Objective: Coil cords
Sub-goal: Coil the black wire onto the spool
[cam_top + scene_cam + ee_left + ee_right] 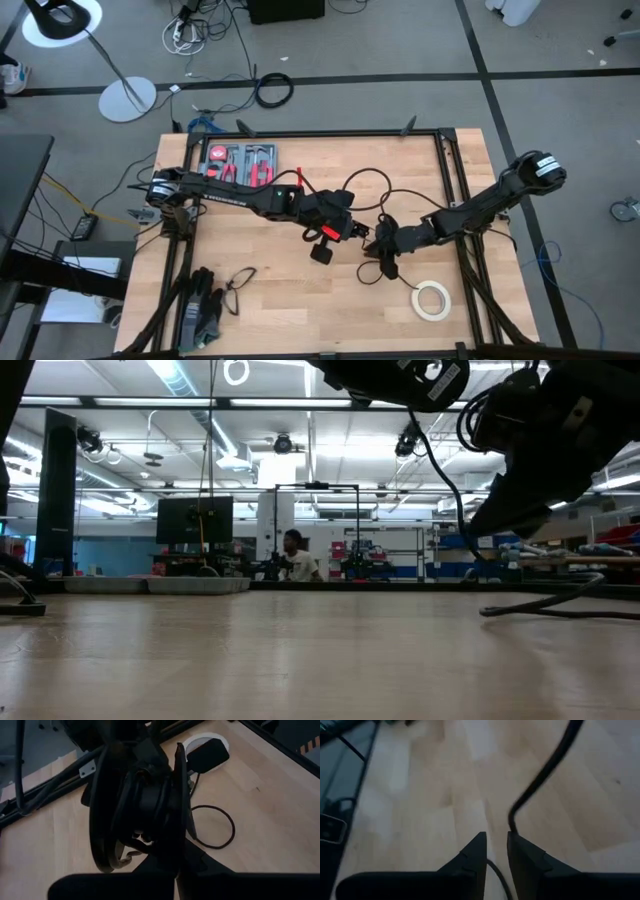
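The small loop lies loose on the wood, so the cable will pull it along and open it out when the robot carries the gripped piece of cable (pixel 525 799).
The thin black cable (pixel 368 182) lies in loose loops on the wooden table between my two arms. Part of it is gathered into a coil (pixel 135 805) at my left gripper (pixel 338 228), mid-table, which is shut on it. My right gripper (pixel 385 243) is just to the right of it, low over the table, its fingers (pixel 495 845) close together around a strand. One small loop (pixel 216 827) rests flat on the wood. A chunky black piece (pixel 207 755) shows in front of the tape roll. My left gripper holds the gathered coil (pixel 150 800) of several turns, which stands upright across its fingers, clear of the table. The coil itself hides the place of contact. A loose strand hangs from it down to the table (pixel 470 530). My right gripper has one strand of the cable (pixel 496 870) running between its two fingers, which slant down at the table from the right. The strand leaves by one fingertip (pixel 512 827) and bends up and away. The cable is slack.
A cream-white tape roll (pixel 432 298) lies near the front right. A grey case of red tools (pixel 240 163) is at the far left, and gloves (pixel 203 312) and glasses (pixel 238 284) at the near left. Black frame rails (pixel 450 160) edge the table.
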Available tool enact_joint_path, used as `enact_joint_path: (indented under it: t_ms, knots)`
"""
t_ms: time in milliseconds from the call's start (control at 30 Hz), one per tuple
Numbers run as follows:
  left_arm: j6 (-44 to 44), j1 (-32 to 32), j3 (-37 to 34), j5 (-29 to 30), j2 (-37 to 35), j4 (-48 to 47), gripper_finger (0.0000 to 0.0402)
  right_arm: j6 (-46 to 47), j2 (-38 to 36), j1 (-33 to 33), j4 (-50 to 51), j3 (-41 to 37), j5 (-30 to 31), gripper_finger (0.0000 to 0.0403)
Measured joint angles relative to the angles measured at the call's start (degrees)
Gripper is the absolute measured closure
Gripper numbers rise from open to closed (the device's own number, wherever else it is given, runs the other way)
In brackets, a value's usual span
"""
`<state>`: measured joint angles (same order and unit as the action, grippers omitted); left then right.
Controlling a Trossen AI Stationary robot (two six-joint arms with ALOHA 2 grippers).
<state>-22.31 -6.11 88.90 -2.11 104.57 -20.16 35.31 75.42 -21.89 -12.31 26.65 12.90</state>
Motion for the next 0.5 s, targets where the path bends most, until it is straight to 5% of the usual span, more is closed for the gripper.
enact_joint_path:
  t_ms: [500]
  knots:
    - [0.02, -0.44, 0.00, 0.17, 0.00, 1.09, 0.0402, -5.51, -0.02, -0.13, -6.39, -1.37, 5.78, 0.0328]
